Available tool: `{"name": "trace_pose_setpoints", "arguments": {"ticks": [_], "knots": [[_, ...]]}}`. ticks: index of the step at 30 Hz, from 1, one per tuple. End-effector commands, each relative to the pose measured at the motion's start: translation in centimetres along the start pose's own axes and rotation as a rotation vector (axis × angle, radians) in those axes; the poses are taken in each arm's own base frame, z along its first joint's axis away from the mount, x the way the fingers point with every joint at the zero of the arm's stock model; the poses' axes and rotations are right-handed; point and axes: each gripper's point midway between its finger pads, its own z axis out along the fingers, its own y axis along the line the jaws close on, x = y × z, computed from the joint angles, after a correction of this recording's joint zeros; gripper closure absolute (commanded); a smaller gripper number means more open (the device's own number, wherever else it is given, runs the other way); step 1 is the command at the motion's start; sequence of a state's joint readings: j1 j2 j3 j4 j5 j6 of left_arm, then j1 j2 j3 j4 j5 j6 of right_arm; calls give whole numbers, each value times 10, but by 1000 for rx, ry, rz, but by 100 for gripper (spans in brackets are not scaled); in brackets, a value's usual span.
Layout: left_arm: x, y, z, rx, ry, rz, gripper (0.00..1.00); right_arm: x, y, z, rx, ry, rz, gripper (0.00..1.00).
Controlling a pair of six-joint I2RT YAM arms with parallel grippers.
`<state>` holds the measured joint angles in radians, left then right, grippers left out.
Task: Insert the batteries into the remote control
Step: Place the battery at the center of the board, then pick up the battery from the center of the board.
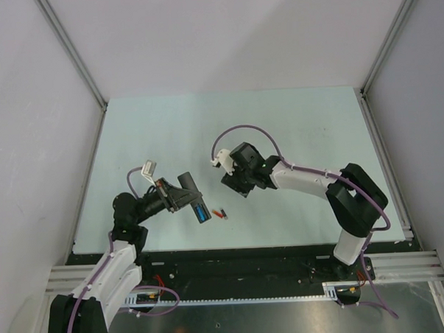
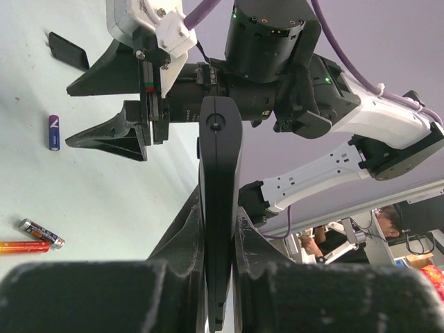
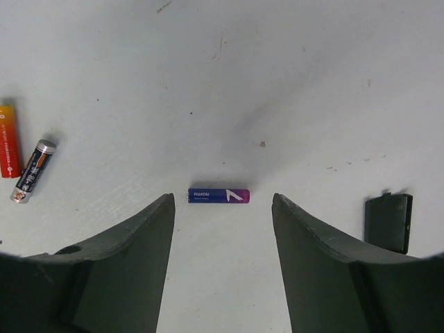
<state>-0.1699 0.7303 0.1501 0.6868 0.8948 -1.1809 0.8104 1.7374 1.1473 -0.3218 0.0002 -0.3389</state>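
The blue battery [image 3: 218, 195] points from one finger to the other, so the robot's right gripper should turn and pinch the battery by its sides at the end [image 3: 196, 195] opposite the white tick.
My left gripper [image 2: 220, 215] is shut on the remote control [image 2: 220, 159], a slim black bar held off the table. In the top view the remote [image 1: 192, 196] shows a blue patch at its near end, just past my left gripper [image 1: 178, 199]. My right gripper [image 3: 222, 202] is open, hovering over a blue battery [image 3: 218, 195] that lies between its fingertips, apart from both. The left wrist view shows this battery [image 2: 54, 132] and the open right gripper [image 2: 114, 104]. An orange battery [image 3: 7, 142] and a black-silver battery [image 3: 32, 171] lie together to the left.
A small black squarish flat piece [image 3: 388, 222] lies on the table right of my right gripper; it also shows in the left wrist view [image 2: 68, 50]. The orange and black-silver batteries [image 1: 221, 213] lie near the remote's end. Grey walls enclose the pale table [image 1: 308, 118].
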Motion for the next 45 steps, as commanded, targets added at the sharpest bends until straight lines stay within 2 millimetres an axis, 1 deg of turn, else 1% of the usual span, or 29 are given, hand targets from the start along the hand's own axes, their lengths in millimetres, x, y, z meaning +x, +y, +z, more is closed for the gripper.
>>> {"name": "trace_pose_setpoints", "arguments": {"ticks": [1,2,3,4,5,6,7,8,9,10,12,13,14,16,17,18,19,20,21,22,23,24,25,26,29,33,34,38,45], "knots": [[1,-9,-2,37,-5,30,100,-12,-16,-6,97,-32,70,37],[1,-9,-2,36,-5,26,100,-14,-28,-9,166,-45,157,33],[1,-10,-2,38,-6,29,100,-18,-40,-13,212,-71,230,33],[2,-9,-2,36,-5,26,100,-31,-51,-26,255,-135,302,33],[1,-9,-2,37,-8,27,100,-33,-67,-34,338,-160,384,33],[1,-8,-2,34,-9,22,100,-40,-73,-40,373,-223,597,33],[2,-8,-2,33,-10,20,100,-41,-85,-50,397,-258,710,33],[1,-8,-2,33,-11,20,100,-44,-82,-50,354,-278,826,33],[1,-7,-2,30,-11,18,100,-45,-81,-51,342,-300,1017,33],[1,-7,-2,30,-10,15,100,-33,-82,-51,359,-267,1122,33],[1,-7,-2,31,-14,16,100,-24,-76,-46,367,-228,1236,31],[1,-8,-2,31,-14,14,100,-15,-71,-45,396,-189,1334,30],[1,-8,-2,32,-16,12,100,-13,-65,-42,432,-181,1343,29],[2,-7,-2,31,-14,10,100,-5,-57,-41,500,-156,1387,30],[2,-7,-2,29,-13,9,100,-14,-51,-44,533,-180,1373,31],[1,-6,-2,27,-18,9,100,-10,-47,-38,559,-156,1367,32],[2,-5,-3,24,-18,4,100,-5,-41,-38,581,-121,1355,32],[2,-3,-3,21,-18,0,100,-11,-38,-37,598,-130,1370,35],[2,-3,-3,20,-20,0,100,-4,-32,-27,616,-88,1359,35],[3,-2,-3,19,-21,0,100,3,-28,-24,633,-52,1353,36],[3,-2,-3,17,-22,-2,100,7,-24,-20,643,-31,1372,39],[3,-1,-3,16,-21,-6,100,5,-22,-18,648,-24,1380,41],[3,-2,-3,18,-20,-4,100,18,-18,-11,675,31,1368,42],[3,-2,-3,19,-21,-3,100,18,-16,-9,679,37,1376,44],[5,-2,-4,20,-15,-7,100,21,-12,-4,693,58,1367,45],[6,-1,-4,20,-13,-8,100,24,-8,5,677,87,1348,46],[6,-1,-4,20,-13,-8,100,26,-6,8,669,101,1348,48],[7,-1,-5,21,-16,-6,100,29,-2,15,656,120,1336,49],[9,0,-6,20,-15,-10,100,27,9,23,628,139,1330,52]]}}
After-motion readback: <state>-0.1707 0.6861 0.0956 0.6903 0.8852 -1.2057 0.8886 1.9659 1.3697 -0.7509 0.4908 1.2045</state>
